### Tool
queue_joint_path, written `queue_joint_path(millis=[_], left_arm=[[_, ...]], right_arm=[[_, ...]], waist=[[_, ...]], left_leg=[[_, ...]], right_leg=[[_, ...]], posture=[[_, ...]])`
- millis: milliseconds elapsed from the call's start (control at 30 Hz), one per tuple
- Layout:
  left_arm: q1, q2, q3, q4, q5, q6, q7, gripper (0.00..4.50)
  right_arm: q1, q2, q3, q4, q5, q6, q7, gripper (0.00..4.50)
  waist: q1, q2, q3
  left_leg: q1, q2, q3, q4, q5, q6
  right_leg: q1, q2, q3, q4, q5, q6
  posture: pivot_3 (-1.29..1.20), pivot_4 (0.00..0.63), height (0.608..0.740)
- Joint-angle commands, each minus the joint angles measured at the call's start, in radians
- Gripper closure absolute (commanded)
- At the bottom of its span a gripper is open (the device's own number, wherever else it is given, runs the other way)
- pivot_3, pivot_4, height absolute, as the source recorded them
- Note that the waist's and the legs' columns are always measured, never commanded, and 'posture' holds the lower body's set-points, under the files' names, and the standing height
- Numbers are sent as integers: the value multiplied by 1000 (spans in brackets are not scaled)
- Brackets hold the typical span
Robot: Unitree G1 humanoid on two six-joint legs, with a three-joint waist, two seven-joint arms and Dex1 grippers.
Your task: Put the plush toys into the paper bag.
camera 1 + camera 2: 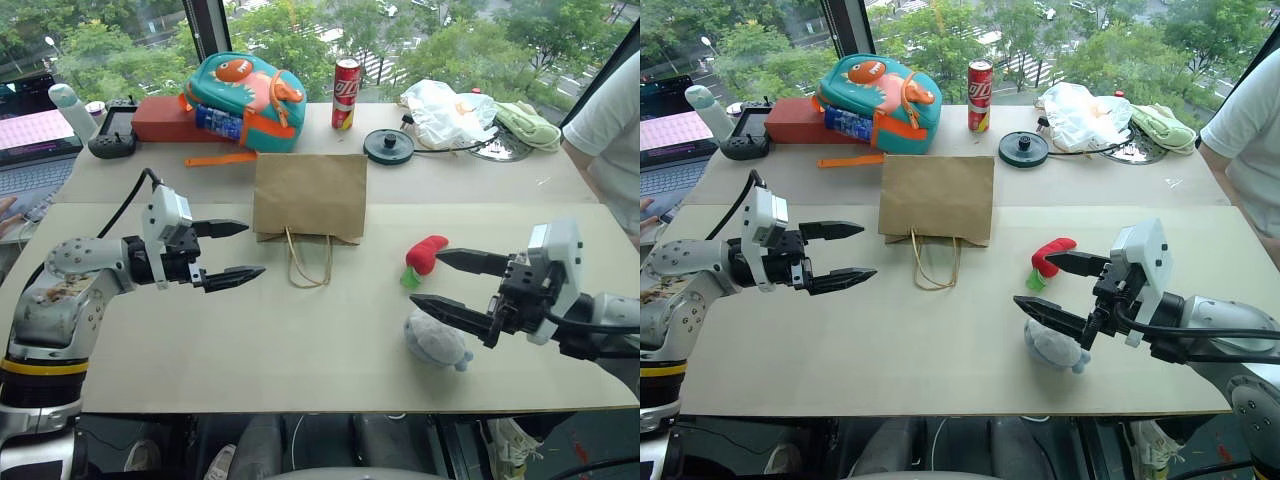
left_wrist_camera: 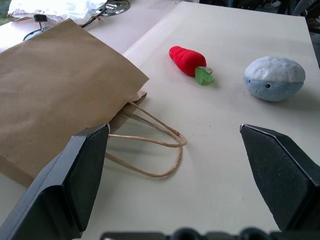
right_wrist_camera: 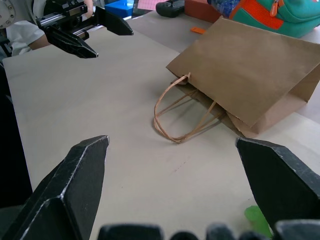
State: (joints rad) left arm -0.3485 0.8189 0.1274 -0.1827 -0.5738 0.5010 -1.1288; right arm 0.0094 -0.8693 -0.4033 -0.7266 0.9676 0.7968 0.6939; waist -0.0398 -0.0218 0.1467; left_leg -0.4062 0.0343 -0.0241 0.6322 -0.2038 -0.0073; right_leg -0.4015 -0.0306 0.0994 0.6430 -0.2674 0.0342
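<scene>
I expect the paper bag (image 1: 310, 195) to open wide when I lift its upper handle, because a lower paper edge (image 1: 346, 241) sticks out past the upper one at the bag's opening.
The brown paper bag (image 1: 310, 195) lies flat at the table's middle, its twine handles (image 1: 308, 262) trailing toward me. Right of it rests the red plush toy (image 1: 428, 253) with a green leafy end. The rounded grey-blue plush toy (image 1: 437, 340) sits just in front of the red one. My right gripper (image 1: 425, 277) hangs open between and slightly above the two toys, holding nothing. My left gripper (image 1: 255, 249) is open and empty left of the handles, pointing right. The left wrist view looks across the bag (image 2: 60, 95) to the red toy (image 2: 186, 60) and the grey toy (image 2: 275, 77).
Along the back stand a teal backpack (image 1: 245, 100), a red can (image 1: 346, 93), a black round lid (image 1: 388, 146), a white plastic bag (image 1: 445, 110) and a green cloth (image 1: 528, 125). A laptop (image 1: 35, 150) and controller (image 1: 113, 135) sit far left. A person (image 1: 610, 130) stands at the right.
</scene>
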Motion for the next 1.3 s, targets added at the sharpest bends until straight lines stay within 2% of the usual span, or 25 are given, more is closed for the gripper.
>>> queue_joint_path(millis=[33, 200, 267, 433, 567, 700, 800, 933, 1267, 1300], left_arm=[[-22, 0, 19, -18, -18, -8, -2, 9], [-28, -3, 4, 16, -3, -30, -24, 9], [-46, 1, -38, 79, 62, -122, -74, 9], [-251, -69, -218, 451, 346, -614, -163, 9], [-426, -170, -282, 751, 477, -944, -132, 9], [-555, -230, -341, 1022, 617, -1266, -52, 9], [-613, -269, -340, 1145, 623, -1344, -51, 9], [-668, -290, -391, 1262, 736, -1458, 22, 9], [-746, -349, -456, 1406, 908, -1512, 275, 9], [-747, -351, -455, 1410, 909, -1513, 282, 261]], right_arm=[[-13, 9, -16, -24, 30, -28, -6, 0], [-11, 17, -13, -39, 47, -23, -25, 0], [-11, 21, -11, -51, 57, -21, -44, 0], [-6, 39, 9, -84, 68, -19, -98, 0], [12, 51, 4, -120, 87, -17, -143, 0], [33, 61, 6, -149, 95, -23, -188, 0], [31, 62, 16, -158, 98, -26, -214, 0], [38, 74, 22, -183, 104, -32, -257, 0], [59, 91, 23, -219, 107, -40, -315, 0], [60, 91, 24, -220, 107, -41, -318, 0]], waist=[[0, 0, 0], [0, 0, 0], [0, 0, 0], [20, 0, 0], [29, 0, 0], [28, 0, 0], [23, 0, 0], [21, 0, 0], [27, 0, 0], [27, 0, 0]], left_leg=[[0, 0, 0, 0, 0, 0], [0, 0, 0, 0, 0, 0], [0, 0, 0, 0, 0, 0], [1, 0, 0, 2, 0, 0], [-1, -1, 0, 2, 0, 0], [-5, -1, -1, 2, 0, 1], [-5, -1, -1, 2, -1, 2], [-5, -1, -1, 3, -1, 2], [-5, -2, -2, 6, -1, 2], [-5, -2, -2, 6, -1, 2]], right_leg=[[0, 0, 0, 0, 0, 0], [0, 0, 0, 0, 0, 0], [0, 0, 0, 0, 0, 0], [1, 0, -1, 0, 0, -1], [2, 0, 0, -2, 3, -6], [0, 0, 0, -2, 3, -5], [0, 0, 0, -2, 3, -5], [0, 1, 0, -1, 3, -5], [1, 1, 0, 1, 3, -4], [1, 1, 0, 1, 3, -4]], posture=[[0, 150, 739], [0, 150, 739], [0, 150, 739], [0, 150, 739], [0, 150, 739], [0, 150, 739], [0, 150, 739], [0, 150, 739], [0, 150, 739], [0, 150, 739]])
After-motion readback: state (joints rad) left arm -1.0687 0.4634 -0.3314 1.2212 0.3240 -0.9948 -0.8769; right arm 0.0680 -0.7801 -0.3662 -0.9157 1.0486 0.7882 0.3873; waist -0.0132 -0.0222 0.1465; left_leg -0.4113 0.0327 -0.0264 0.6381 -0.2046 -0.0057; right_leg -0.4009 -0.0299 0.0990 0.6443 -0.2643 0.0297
